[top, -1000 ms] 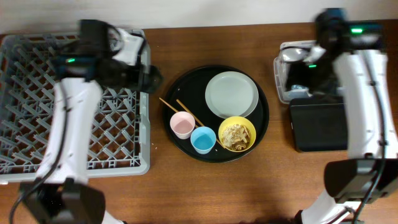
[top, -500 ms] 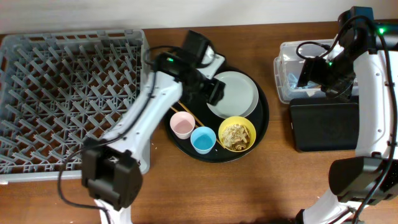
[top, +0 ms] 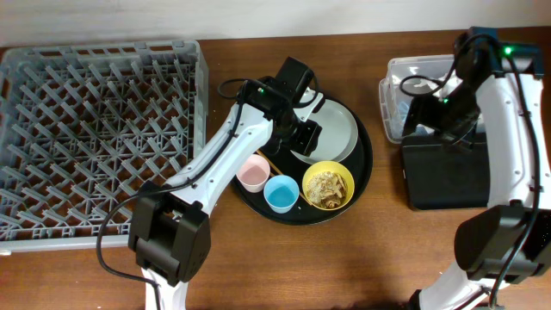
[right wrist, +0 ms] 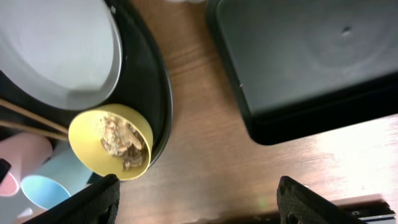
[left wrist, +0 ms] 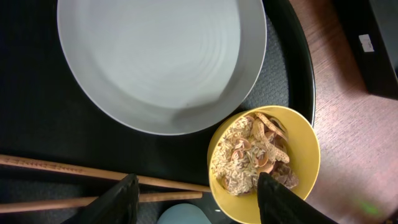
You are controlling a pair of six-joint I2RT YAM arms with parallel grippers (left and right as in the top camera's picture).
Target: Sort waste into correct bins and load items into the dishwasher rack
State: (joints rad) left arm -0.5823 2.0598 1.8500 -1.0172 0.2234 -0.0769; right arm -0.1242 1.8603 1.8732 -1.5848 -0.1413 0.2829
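My right gripper should tip out the yellow bowl, where food scraps lie, into the black tray bin, as the bin is far from my left gripper.
The grey dishwasher rack fills the left of the table. On a round black tray sit a pale plate, a yellow bowl of beige food scraps, a pink cup and a blue cup. My left gripper hovers over the plate's near edge. It is open and empty, with two chopsticks and the bowl's rim below it. My right gripper is open over bare wood beside the shallow black tray bin.
The clear plastic box stands at the back right, just behind the black tray bin. The right arm crosses over both. The left arm stretches from the front edge across the round tray's left side, covering part of the chopsticks.
The left arm swung from over the rack to the round tray, and its jaws narrowed. The right arm shifted slightly from above the clear box toward the black tray bin.
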